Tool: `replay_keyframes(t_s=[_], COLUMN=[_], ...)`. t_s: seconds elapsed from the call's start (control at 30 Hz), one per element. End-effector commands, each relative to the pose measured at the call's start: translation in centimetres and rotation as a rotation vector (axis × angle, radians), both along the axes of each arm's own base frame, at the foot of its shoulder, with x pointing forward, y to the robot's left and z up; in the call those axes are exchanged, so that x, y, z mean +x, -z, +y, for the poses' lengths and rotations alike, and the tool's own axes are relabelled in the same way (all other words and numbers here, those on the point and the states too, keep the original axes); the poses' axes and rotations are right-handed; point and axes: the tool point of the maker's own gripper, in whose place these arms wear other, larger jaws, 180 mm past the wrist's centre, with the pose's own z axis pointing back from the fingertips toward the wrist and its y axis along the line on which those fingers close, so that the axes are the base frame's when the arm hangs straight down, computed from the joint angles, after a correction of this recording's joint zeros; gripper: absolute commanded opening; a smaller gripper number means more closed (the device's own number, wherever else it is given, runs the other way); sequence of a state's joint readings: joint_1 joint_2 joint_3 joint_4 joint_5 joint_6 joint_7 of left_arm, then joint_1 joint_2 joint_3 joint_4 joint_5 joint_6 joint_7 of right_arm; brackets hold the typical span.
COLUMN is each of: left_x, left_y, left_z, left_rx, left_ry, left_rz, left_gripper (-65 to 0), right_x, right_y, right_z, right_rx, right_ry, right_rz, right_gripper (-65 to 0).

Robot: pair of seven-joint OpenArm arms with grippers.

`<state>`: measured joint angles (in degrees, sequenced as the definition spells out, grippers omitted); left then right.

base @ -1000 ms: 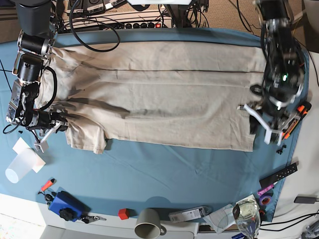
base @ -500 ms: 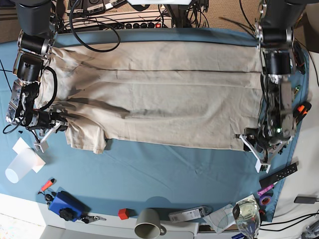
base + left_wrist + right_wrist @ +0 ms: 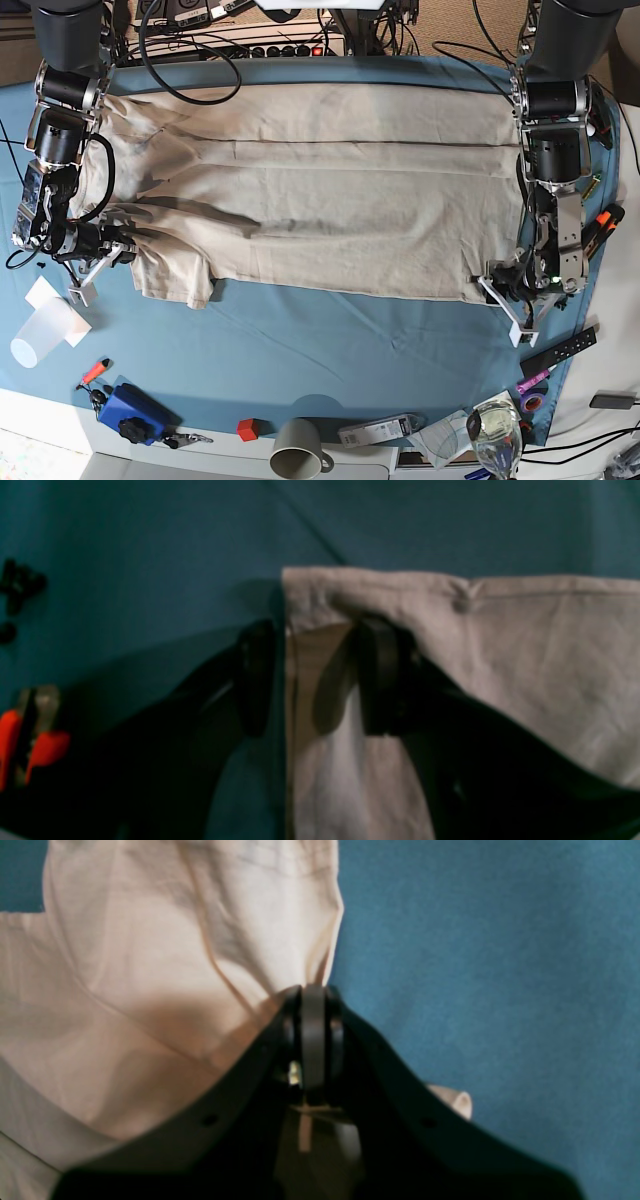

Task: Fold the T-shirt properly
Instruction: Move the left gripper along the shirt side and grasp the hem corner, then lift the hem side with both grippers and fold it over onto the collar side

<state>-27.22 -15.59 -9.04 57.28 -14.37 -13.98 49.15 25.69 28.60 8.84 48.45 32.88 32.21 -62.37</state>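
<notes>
The T-shirt's front corner (image 3: 483, 298) is between the open fingers of my left gripper, so next my left gripper closes there first. Then both grippers should carry the front edge to the back edge (image 3: 508, 101).
The beige T-shirt (image 3: 330, 190) lies spread wide across the teal table cloth (image 3: 330, 340). On the base view's right, my left gripper (image 3: 508, 300) hangs at the shirt's front right corner. In the left wrist view this gripper (image 3: 315, 630) is open, and its black fingers (image 3: 255, 680) straddle the side edge of the T-shirt (image 3: 525, 645), one over the cloth and one over the fabric. On the base view's left, my right gripper (image 3: 112, 250) is shut on the shirt beside the sleeve. The right wrist view shows the right gripper (image 3: 312, 995) pinching bunched fabric of the T-shirt (image 3: 150, 990).
A paper cup (image 3: 40, 335), a blue device (image 3: 130, 412), a red cube (image 3: 247, 430), a grey mug (image 3: 298, 448) and a glass (image 3: 495, 430) line the front edge. An orange-handled tool (image 3: 600, 225) and a black bar (image 3: 560, 350) lie at the right. Cables (image 3: 200, 50) run along the back.
My left gripper has travelled along the shirt's right edge toward the front, down to the front right corner, staying open. The right arm has kept still with its grip.
</notes>
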Motion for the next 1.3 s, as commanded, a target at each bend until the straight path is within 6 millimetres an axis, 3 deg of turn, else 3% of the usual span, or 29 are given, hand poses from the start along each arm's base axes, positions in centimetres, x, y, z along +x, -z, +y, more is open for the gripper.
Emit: replay_keyframes(t_s=[0.0,0.07,0.2,0.4,0.53,0.77,0.93,1.03,1.27], left_x=[-0.5,-0.4,-0.5,-1.5,-1.1,-0.5,-0.7,-0.6,-2.1], left_y=[0.4,0.3,0.3,0.5,-1.0,-5.1,-7.2,-8.1,-7.2], left_z=[-1.6,-1.6,-1.3,-1.2,-1.0,-1.4,-0.9,-0.8,-1.2], left_rx=[-0.051,-0.055,-0.051,-0.041,-0.054,-0.146,-0.109,-0.098,-0.126], left_ry=[0.028,0.02,-0.004,0.008,0.014,0.024,0.055,0.063,0.074], left_rz=[0.037,0.036,0.05,0.115,0.093,0.036,0.018,-0.004,0.039], left_gripper=[-37.7,-44.4,-65.0,-65.0,-65.0,-65.0,-65.0,-65.0,-65.0], right_x=[-0.7,-0.5,0.1,0.4,1.0,3.7,4.0,3.8,3.5], right_y=[-0.2,-0.2,-0.6,-0.7,-1.7,-7.8,-11.3,-11.9,-12.1], right_z=[-1.5,-1.5,-1.6,-1.6,-1.5,-2.3,-2.9,-3.2,-2.8], right_rx=[-0.058,-0.058,-0.058,-0.058,-0.074,-0.133,-0.165,-0.172,-0.117], right_ry=[0.001,0.003,0.01,0.013,0.001,0.004,0.01,0.019,0.018], right_rz=[0.044,0.037,-0.001,-0.017,-0.05,-0.233,-0.303,-0.302,-0.308], right_gripper=[-65.0,-65.0,-65.0,-65.0,-65.0,-65.0,-65.0,-65.0,-65.0])
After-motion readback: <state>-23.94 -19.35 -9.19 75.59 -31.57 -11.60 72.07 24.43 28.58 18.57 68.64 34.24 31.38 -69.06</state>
